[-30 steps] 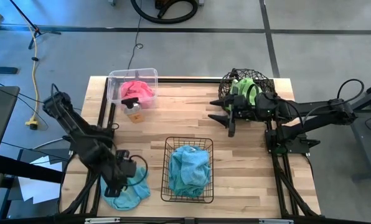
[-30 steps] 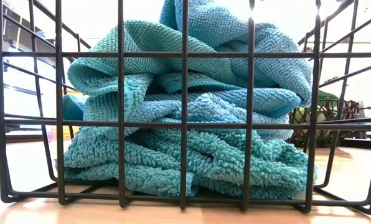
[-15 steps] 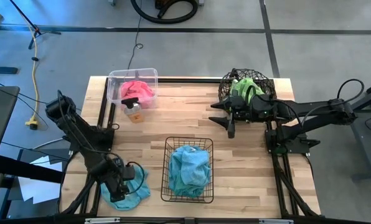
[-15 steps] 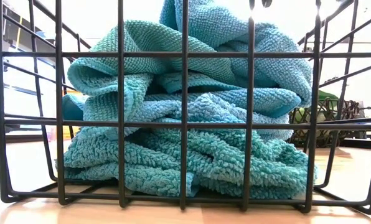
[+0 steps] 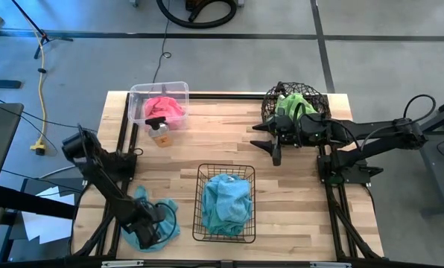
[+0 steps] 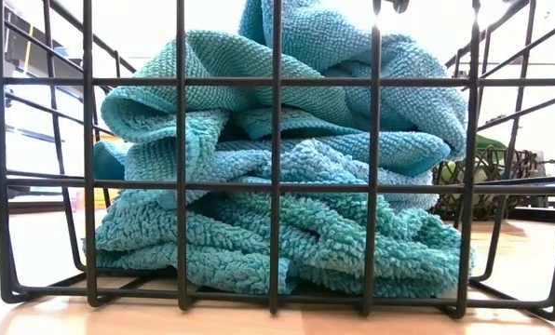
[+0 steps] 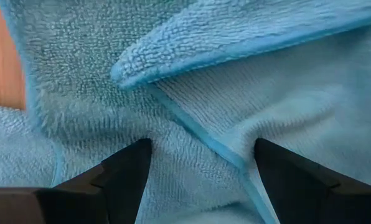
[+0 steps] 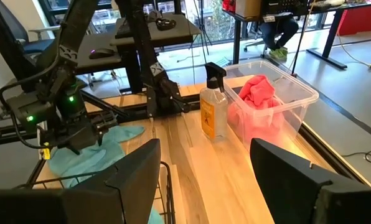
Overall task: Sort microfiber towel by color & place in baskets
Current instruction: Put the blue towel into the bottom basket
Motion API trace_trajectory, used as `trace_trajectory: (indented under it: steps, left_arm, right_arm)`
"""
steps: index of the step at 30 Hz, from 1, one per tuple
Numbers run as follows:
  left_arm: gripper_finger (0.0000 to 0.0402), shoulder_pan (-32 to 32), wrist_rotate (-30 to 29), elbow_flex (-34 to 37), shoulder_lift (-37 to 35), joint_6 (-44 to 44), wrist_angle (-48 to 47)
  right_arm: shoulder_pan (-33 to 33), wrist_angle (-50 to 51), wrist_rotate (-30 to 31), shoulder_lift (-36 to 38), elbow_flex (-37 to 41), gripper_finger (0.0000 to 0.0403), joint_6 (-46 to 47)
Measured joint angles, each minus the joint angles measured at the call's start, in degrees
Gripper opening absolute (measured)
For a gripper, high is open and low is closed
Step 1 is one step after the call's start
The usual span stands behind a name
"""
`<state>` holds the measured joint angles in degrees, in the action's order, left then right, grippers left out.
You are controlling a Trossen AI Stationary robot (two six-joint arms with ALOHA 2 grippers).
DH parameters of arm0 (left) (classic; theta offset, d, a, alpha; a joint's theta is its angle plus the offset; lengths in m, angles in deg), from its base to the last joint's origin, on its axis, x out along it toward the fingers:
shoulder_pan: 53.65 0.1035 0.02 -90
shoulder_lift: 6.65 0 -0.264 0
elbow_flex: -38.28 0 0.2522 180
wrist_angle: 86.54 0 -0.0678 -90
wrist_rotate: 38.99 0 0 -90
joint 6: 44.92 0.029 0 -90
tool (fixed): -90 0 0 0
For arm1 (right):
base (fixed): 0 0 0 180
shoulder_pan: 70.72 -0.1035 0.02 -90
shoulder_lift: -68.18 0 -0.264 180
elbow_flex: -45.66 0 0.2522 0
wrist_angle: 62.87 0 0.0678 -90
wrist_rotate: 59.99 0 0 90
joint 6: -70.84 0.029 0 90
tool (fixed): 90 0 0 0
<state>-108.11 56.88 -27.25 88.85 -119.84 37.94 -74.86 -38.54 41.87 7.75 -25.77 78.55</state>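
Observation:
The loose blue towel (image 5: 167, 222) will hang around the robot's left gripper when the robot lifts it, because slack cloth lies on both sides of the hem line (image 7: 205, 135).
A loose light blue microfiber towel (image 5: 141, 196) lies crumpled on the table at the near left, with a folded-over hemmed edge (image 7: 235, 43). My left gripper (image 5: 149, 232) points down on it, open, one finger on each side of a hem line (image 7: 201, 140). Pink towel (image 5: 165, 110) lies in the clear tub (image 5: 136, 95), green towel (image 5: 293, 106) in the round wire basket (image 5: 270, 100), and blue towels (image 6: 305, 140) in the black wire-grid basket (image 5: 224, 170). My right gripper (image 5: 276, 152) hangs open above the table beside the round basket. My left gripper comes at the loose blue towel from above, and its open fingertips (image 7: 136, 155) stand at the cloth's surface. I cannot tell whether they touch it. The towel lies slack on the table.
A spray bottle (image 5: 159, 131) stands in front of the clear tub. Bare wood lies in the table's middle, between the grid basket and the far baskets. The left arm (image 8: 61, 106) leans over the near left corner.
My left gripper has come down onto the loose blue towel, moving a little toward the table's near edge and rolling about its own axis. Its fingers stay open. The towel lies where it was.

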Motion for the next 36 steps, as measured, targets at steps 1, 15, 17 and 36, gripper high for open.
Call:
trace_trajectory:
  steps: [1,15,17,36]
  left_arm:
    - [0.0276,0.02,0.11,0.0,0.85,0.02,0.35]
    - [0.0192,-0.11,0.04,-0.08,2.78,3.18,-0.15]
    - [0.0136,-0.13,0.01,-0.02,1.95,4.81,-0.02]
    - [0.0002,0.2,-15.15,-2.37,-35.02,11.6,-1.31]
  right_arm:
    - [0.0,0.11,0.0,0.0,0.0,0.0246,0.0]
    - [0.0,1.24,-0.02,0.0,0.0,0.0246,3.75]
    - [-0.02,1.35,-0.02,0.0,0.0,0.0246,4.15]
    - [-0.02,2.07,-3.05,-0.02,0.0,0.0246,8.22]
